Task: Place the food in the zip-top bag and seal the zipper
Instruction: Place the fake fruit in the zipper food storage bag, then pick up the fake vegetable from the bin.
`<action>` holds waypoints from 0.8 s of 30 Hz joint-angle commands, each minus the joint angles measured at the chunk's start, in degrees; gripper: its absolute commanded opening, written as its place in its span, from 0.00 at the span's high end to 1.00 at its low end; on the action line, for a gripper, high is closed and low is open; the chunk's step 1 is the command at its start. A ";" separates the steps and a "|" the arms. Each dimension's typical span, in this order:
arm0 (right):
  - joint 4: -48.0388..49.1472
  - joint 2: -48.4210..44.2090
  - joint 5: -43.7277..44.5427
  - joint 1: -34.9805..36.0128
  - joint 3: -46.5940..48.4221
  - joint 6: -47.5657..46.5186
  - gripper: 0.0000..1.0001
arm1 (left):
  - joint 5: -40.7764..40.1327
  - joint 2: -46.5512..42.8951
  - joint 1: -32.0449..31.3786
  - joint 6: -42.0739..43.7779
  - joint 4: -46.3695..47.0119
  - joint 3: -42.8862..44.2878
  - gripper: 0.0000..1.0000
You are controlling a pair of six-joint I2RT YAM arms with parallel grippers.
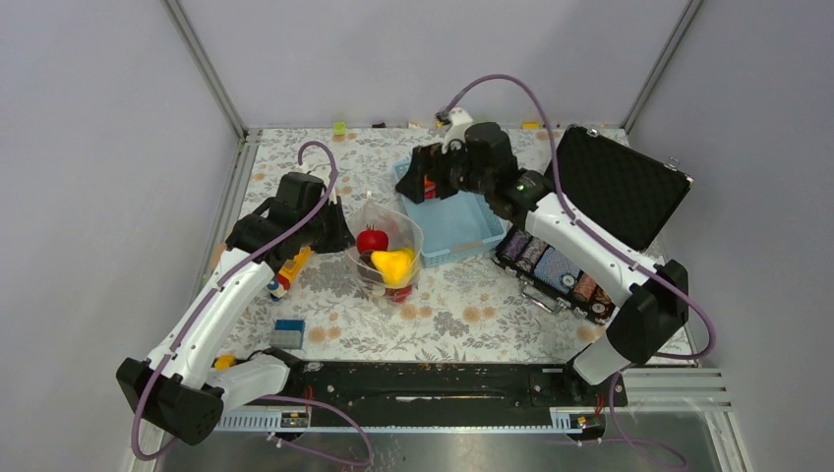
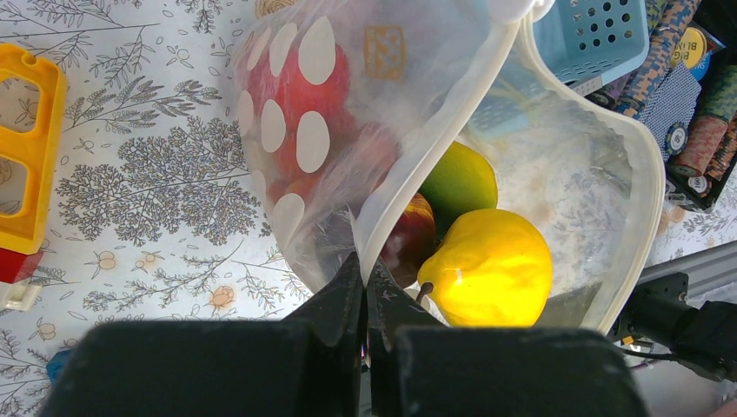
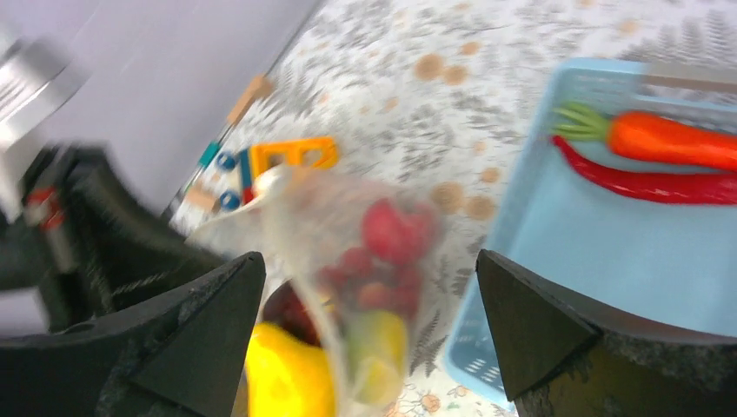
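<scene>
My open right gripper should move next toward the chilli (image 3: 639, 183) until its fingers are on both sides of the chilli's body, because the basket's bottom (image 3: 639, 256) is clear along one side of the red chilli.
The clear dotted zip-top bag (image 1: 388, 236) stands open in the middle of the table, holding a yellow fruit (image 1: 393, 264), a red one (image 1: 372, 240) and others. In the left wrist view the bag (image 2: 295, 130) shows a yellow fruit (image 2: 491, 265), a green one (image 2: 459, 180) and a dark red one (image 2: 408, 239) inside. My left gripper (image 2: 365, 271) is shut on the bag's whitish zipper rim (image 2: 426, 148). My right gripper (image 3: 369, 287) is open and empty, above the blue basket's left end (image 1: 433, 182). An orange carrot (image 3: 669, 139) and a red chilli (image 3: 643, 181) lie in the basket (image 3: 600, 252).
An open black case (image 1: 615, 182) with glittery chip stacks (image 1: 556, 270) is at the right. Yellow and red toy blocks (image 1: 288, 270) lie beside the left arm, a small blue block (image 1: 288, 332) near the front. A yellow block (image 2: 26, 156) shows at the left in the left wrist view.
</scene>
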 commanded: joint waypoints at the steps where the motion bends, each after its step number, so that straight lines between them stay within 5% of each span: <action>1: 4.26 2.33 6.95 -5.90 0.86 12.65 0.00 | 0.88 -1.50 0.38 0.66 2.12 1.80 1.00; 9: 15.54 13.67 17.51 -10.21 0.46 24.24 0.00 | 0.68 -1.35 0.39 0.79 2.05 1.71 1.00; 24: 15.79 31.76 31.97 -11.51 8.10 31.25 0.09 | 1.41 -0.57 0.39 0.75 2.08 1.74 1.00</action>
